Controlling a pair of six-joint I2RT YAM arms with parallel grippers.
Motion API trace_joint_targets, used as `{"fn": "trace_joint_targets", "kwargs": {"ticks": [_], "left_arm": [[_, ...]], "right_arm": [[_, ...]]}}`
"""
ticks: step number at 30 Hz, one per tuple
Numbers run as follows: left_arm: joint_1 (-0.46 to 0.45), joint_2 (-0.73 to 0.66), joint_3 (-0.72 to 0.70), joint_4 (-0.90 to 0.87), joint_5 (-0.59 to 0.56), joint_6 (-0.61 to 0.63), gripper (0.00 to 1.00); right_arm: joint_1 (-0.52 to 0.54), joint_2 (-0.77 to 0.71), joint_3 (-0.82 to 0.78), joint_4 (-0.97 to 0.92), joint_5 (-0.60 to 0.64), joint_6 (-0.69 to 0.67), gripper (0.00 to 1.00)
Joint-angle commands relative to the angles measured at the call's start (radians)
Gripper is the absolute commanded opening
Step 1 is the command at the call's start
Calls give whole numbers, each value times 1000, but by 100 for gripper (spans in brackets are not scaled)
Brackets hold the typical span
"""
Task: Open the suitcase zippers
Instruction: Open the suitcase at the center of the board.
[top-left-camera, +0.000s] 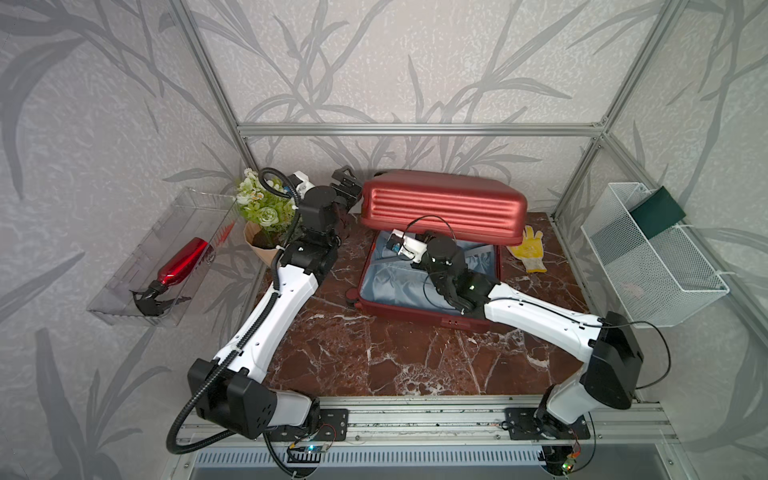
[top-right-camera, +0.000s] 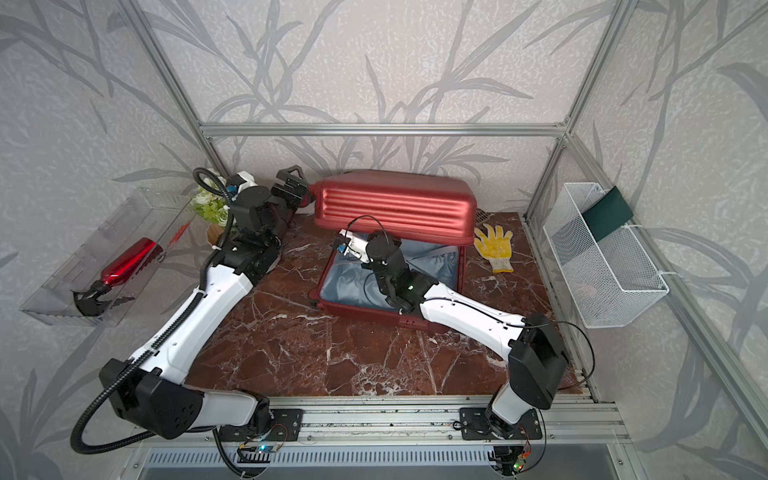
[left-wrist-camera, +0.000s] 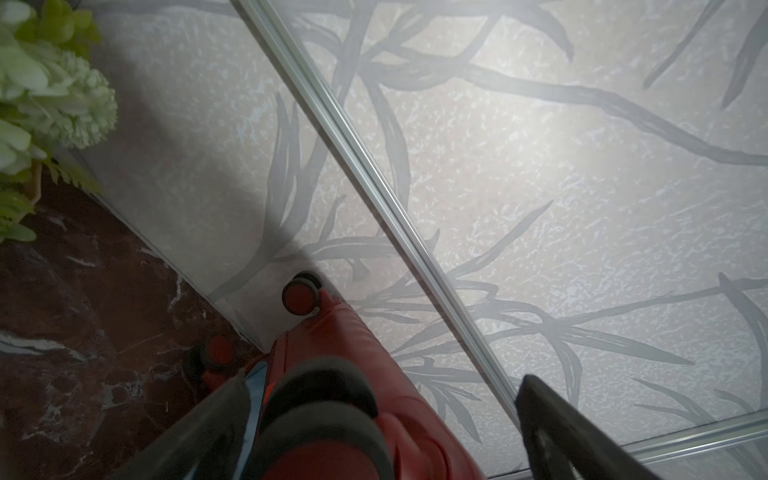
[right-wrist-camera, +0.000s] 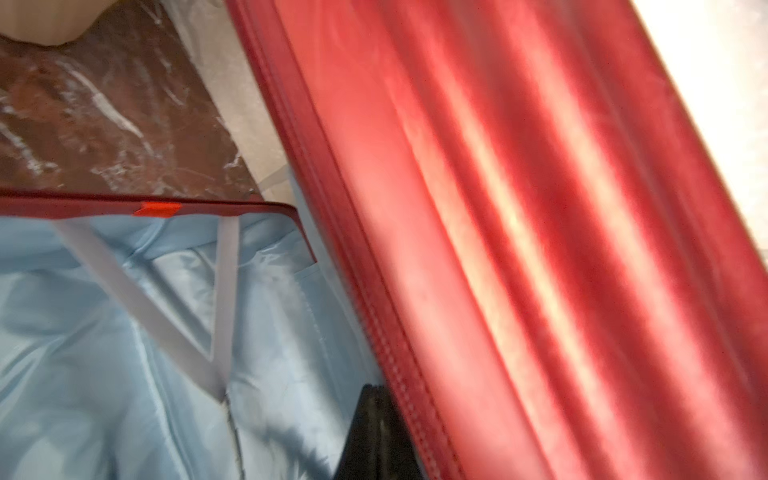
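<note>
The lid leans low over the base (top-left-camera: 446, 205) while the robot's left gripper is at its wheel, so the robot's right gripper should push the lid back from under its rim (right-wrist-camera: 369, 348).
The dark-red suitcase (top-left-camera: 440, 203) (top-right-camera: 395, 205) lies open at the back of the table, its ribbed lid raised over the base with pale blue lining (top-left-camera: 390, 286). My left gripper (top-left-camera: 348, 183) (top-right-camera: 297, 185) (left-wrist-camera: 382, 436) is open at the lid's left end, its fingers wide apart on either side of a red-and-black wheel (left-wrist-camera: 324, 415). My right gripper (right-wrist-camera: 376, 432) is shut and empty, with its tips against the lid's rim just above the lining; the lid hides them in both top views. The zippers show as a stitched red track (right-wrist-camera: 390, 357) along that rim. No pull is visible.
A flower pot (top-left-camera: 266, 208) stands just left of my left wrist. A yellow glove (top-left-camera: 528, 249) lies right of the suitcase. A white wire basket (top-left-camera: 652, 257) hangs on the right wall. A clear tray holds a red bottle (top-left-camera: 183, 262) on the left. Marble table (top-left-camera: 374, 353) stretches in front.
</note>
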Motion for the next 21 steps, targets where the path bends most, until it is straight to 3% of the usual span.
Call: {"fn": "trace_joint_targets", "kwargs": {"ticks": [1, 6, 8, 11, 14, 18, 21], "left_arm": [[-3, -81, 43, -22, -104, 145, 99], [-34, -127, 19, -69, -104, 259, 99], [-56, -144, -29, -43, -53, 324, 99], [-68, -118, -72, -55, 45, 375, 99], [-70, -3, -32, -165, 168, 380, 99], [-88, 241, 89, -360, 321, 434, 99], [-127, 357, 116, -470, 296, 464, 99]], "right_arm": [[-106, 65, 189, -48, -51, 95, 0], [-245, 315, 537, -165, -113, 193, 0], [-284, 421, 717, -237, -124, 253, 0], [-336, 538, 939, -370, -167, 365, 9], [-371, 564, 1001, -436, -210, 459, 23], [-376, 545, 976, -453, -227, 462, 32], [-385, 521, 941, -454, -234, 464, 33]]}}
